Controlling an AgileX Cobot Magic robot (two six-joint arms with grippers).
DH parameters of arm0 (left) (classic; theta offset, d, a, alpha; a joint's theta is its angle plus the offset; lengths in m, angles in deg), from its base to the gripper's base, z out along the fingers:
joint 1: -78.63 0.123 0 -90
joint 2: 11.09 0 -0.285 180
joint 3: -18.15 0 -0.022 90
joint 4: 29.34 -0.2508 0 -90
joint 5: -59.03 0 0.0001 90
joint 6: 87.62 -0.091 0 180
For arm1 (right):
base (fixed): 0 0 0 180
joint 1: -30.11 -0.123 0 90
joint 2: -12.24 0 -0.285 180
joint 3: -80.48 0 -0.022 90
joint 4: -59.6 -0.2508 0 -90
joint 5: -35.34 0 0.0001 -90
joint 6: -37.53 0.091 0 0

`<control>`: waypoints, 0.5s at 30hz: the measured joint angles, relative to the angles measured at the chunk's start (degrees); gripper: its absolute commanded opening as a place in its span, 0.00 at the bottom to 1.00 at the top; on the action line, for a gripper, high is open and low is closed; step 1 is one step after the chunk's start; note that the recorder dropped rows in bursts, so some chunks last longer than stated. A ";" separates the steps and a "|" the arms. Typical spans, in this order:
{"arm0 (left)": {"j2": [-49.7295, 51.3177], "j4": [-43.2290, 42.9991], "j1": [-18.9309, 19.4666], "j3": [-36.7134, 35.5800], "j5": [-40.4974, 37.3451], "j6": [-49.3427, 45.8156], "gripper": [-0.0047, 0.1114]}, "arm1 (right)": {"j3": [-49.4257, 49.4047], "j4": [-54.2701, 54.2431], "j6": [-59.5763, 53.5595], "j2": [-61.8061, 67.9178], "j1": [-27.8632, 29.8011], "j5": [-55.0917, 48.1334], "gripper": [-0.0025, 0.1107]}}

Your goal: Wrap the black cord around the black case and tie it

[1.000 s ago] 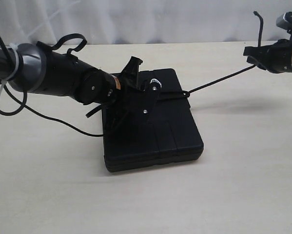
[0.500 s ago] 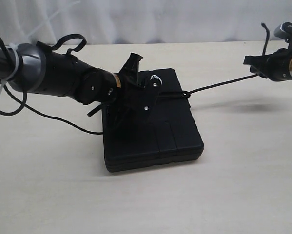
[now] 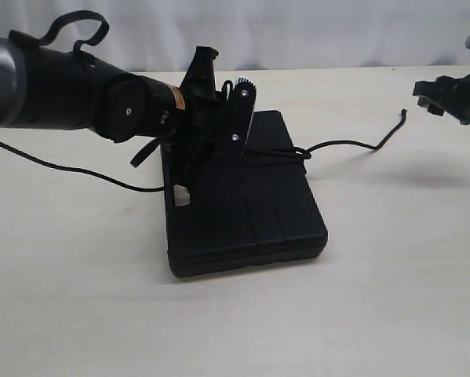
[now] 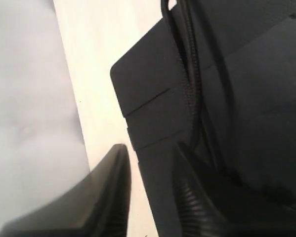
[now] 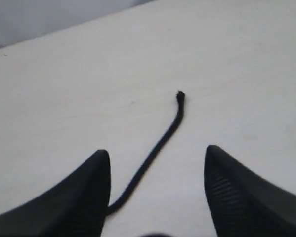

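I expect the thin black line (image 3: 78,170) to leave the black case with my left gripper when I lift away, since it curves up against the arm.
The black case (image 3: 250,212) lies flat mid-table. The black cord (image 3: 275,154) crosses its far part and is knotted at its right edge. The cord's loose end (image 3: 352,144) curls slack on the table to the right. My left gripper (image 3: 223,82) hangs above the case's far left corner, jaws apart, holding nothing. In the left wrist view its fingers (image 4: 113,187) frame the case's edge (image 4: 148,98) and the cord (image 4: 187,74) lying on it. My right gripper (image 3: 454,98) hovers at the far right, open. The cord's end (image 5: 160,140) lies on the table below its jaws (image 5: 156,150).
A thin black line (image 3: 70,169) runs over the tabletop from the left edge to the case's left side; I cannot tell whether it is cord or arm cable. A white backdrop (image 3: 313,31) closes off the table's far edge.
Both grippers have opened. The right one let go of the taut cord, which fell slack on the table. The left arm has lifted up and back off the case.
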 measured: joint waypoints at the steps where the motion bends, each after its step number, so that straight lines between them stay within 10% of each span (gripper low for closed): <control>1: -0.49 0.00 0.00 0.00 0.00 0.63 0.29 | -0.54 0.79 0.04 -1.11 0.00 1.81 0.26; 4: -1.93 0.00 0.10 0.00 0.00 2.76 0.29 | -1.84 4.42 1.42 -3.57 0.00 8.64 0.06; 15: -9.03 0.00 0.10 0.00 1.38 21.38 0.27 | -3.37 20.49 13.01 -1.21 -0.23 27.13 0.06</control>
